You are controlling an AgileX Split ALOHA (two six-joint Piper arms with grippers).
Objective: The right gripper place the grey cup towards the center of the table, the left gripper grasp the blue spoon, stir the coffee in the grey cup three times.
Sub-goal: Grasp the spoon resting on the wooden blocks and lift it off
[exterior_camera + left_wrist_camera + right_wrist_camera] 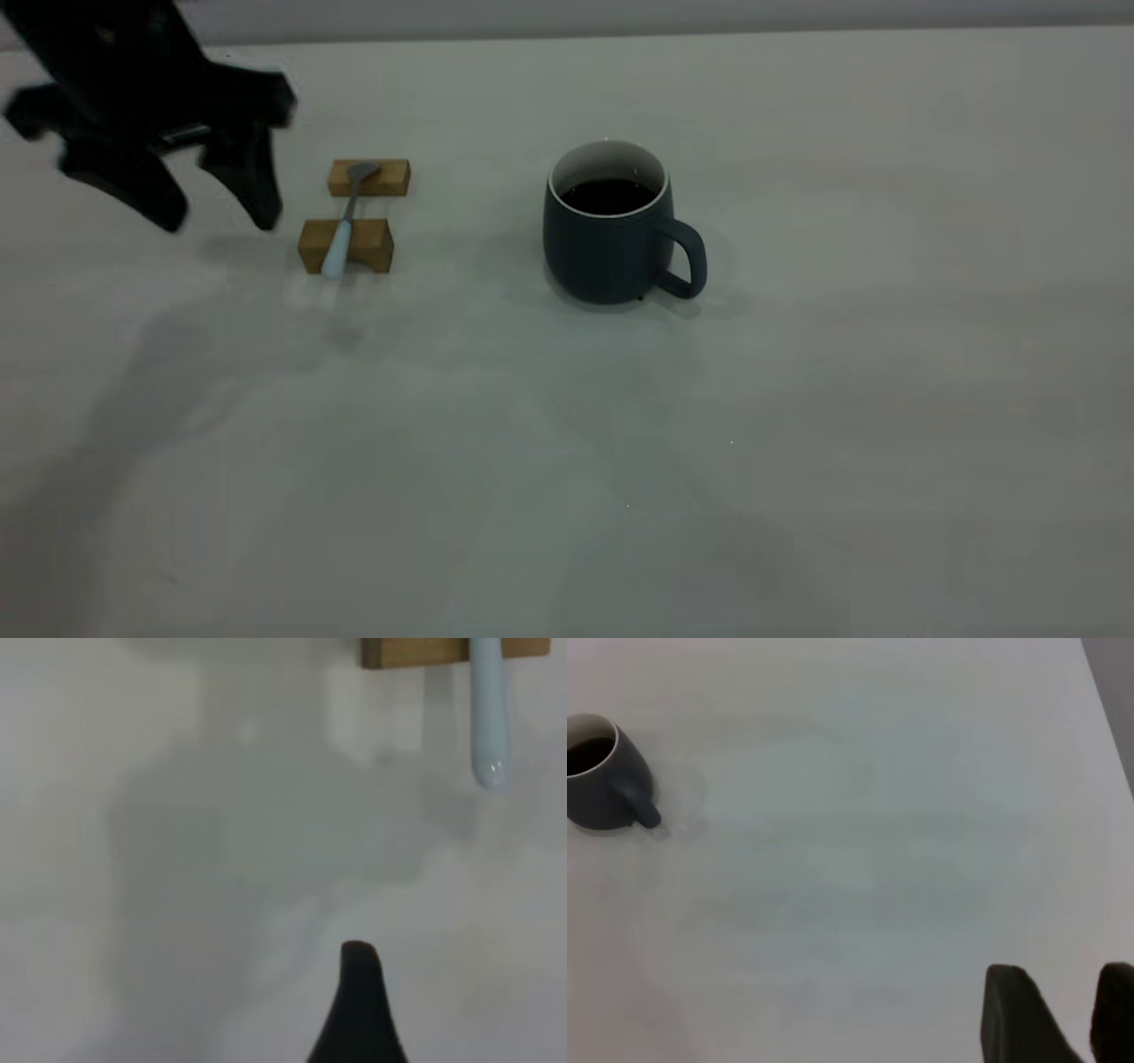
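The blue spoon's handle (334,265) sticks out freely past the near wooden block, so the robot's left gripper keeps moving toward it with open fingers until they are on both sides of the spoon's handle.
The grey cup (607,252) stands upright near the middle of the table (797,399), its handle toward the right, with dark coffee (609,195) inside. To its left the blue spoon (340,232) lies across two wooden blocks, bowl on the far block. My left gripper (217,211) hangs open just left of the spoon, nothing between its fingers. The left wrist view shows one of its fingers (359,1010) and the spoon's pale handle (489,718). In the right wrist view my right gripper (1063,979) is open and empty, far from the cup (602,788).
The two brown wooden blocks (369,177) (347,245) hold the spoon off the table. The table's far edge (620,34) meets a grey wall. A table edge (1107,718) shows in the right wrist view.
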